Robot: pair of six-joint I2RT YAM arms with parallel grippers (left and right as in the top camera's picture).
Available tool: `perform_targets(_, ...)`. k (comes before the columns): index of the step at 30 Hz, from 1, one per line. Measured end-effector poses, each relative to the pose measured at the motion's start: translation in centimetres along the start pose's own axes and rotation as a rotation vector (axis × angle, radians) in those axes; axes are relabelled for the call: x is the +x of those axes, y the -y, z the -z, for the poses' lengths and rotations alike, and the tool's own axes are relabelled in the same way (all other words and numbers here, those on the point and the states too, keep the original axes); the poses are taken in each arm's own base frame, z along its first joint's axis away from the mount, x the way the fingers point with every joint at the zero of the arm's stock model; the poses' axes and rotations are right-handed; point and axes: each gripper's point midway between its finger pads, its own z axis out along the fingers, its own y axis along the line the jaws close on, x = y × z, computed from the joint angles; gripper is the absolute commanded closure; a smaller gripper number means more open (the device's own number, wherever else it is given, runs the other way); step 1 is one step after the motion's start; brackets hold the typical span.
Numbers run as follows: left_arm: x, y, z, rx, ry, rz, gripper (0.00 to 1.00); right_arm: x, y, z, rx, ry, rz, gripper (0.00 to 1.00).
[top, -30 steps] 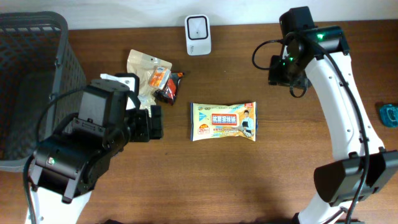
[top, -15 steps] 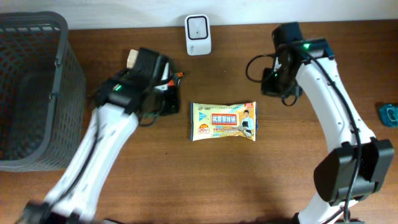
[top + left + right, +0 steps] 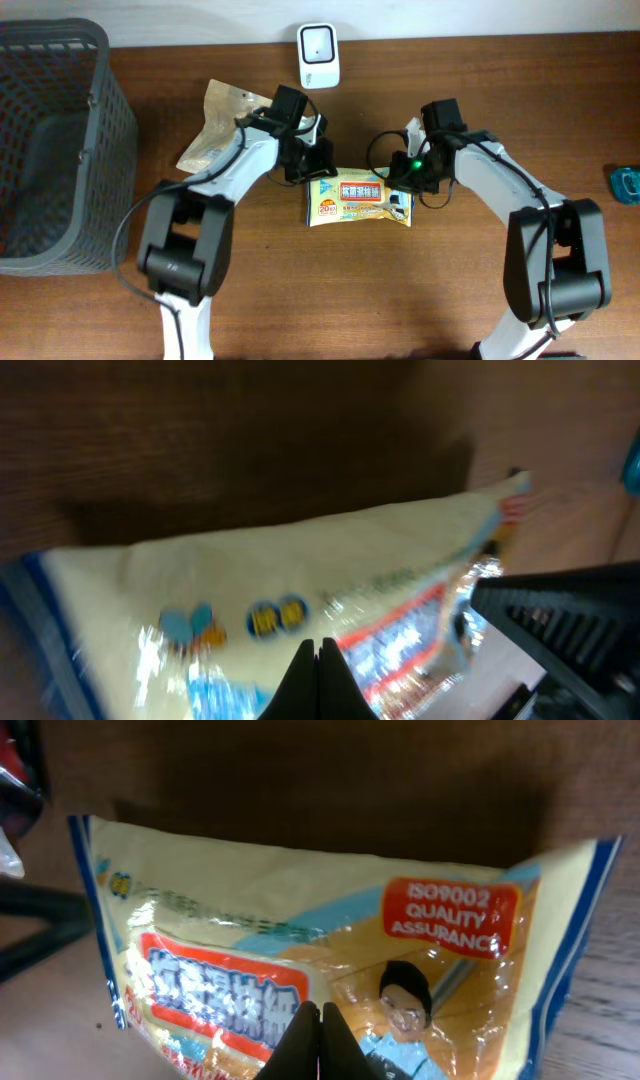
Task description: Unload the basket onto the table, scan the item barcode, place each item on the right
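Observation:
The flat packet's printed side (image 3: 345, 192) is under both my closed grippers, so my left gripper should move out of the way while my right gripper pinches up the packet's body (image 3: 378, 196).
The item is a yellow wipes packet (image 3: 360, 198) lying flat at the table's middle, printed face up; no barcode shows. My left gripper (image 3: 317, 172) is at its left end, shut, its tips over the packet's (image 3: 250, 580) face. At the right end is my right gripper (image 3: 402, 181), also shut, over the printed face (image 3: 300, 920). In the wrist views the left gripper (image 3: 320, 652) and right gripper (image 3: 320, 1016) show tips pressed together with nothing visible between them. The white scanner (image 3: 318, 43) stands at the back centre.
A dark mesh basket (image 3: 96, 100) fills the far left. A brown snack bag (image 3: 213, 127) lies left of my left arm. A small blue object (image 3: 627, 184) sits at the right edge. The right arm's black fingers (image 3: 570, 622) show in the left wrist view.
Both arms have swung in from the sides to the packet's two ends. Both grippers, shut a second ago, are still shut. The brown snack bag still lies where it was.

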Motion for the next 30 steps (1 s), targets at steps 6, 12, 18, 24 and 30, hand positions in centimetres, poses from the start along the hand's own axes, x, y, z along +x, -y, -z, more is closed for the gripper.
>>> perform_targets(6,2.2,-2.6,-1.6,-0.065,-0.106,0.086,1.0,1.3,2.9,-0.4,0.14,-0.031,-0.078,0.96)
perform_targets(12,1.7,-7.1,1.9,-0.272,-0.063,0.161,1.0,2.3,5.2,1.2,0.315,-0.092,-0.113,0.96)
perform_targets(18,-0.5,-7.4,8.5,-0.366,0.087,0.165,1.0,0.2,2.7,5.3,0.334,-0.102,-0.098,0.96)
perform_targets(24,0.4,-2.4,12.3,-0.358,0.161,0.066,1.0,-1.5,-1.9,5.1,0.11,-0.076,0.022,0.96)
perform_targets(30,1.6,-6.4,13.8,-0.567,0.18,0.231,1.0,-2.5,-6.3,2.0,-0.014,0.008,0.159,0.96)
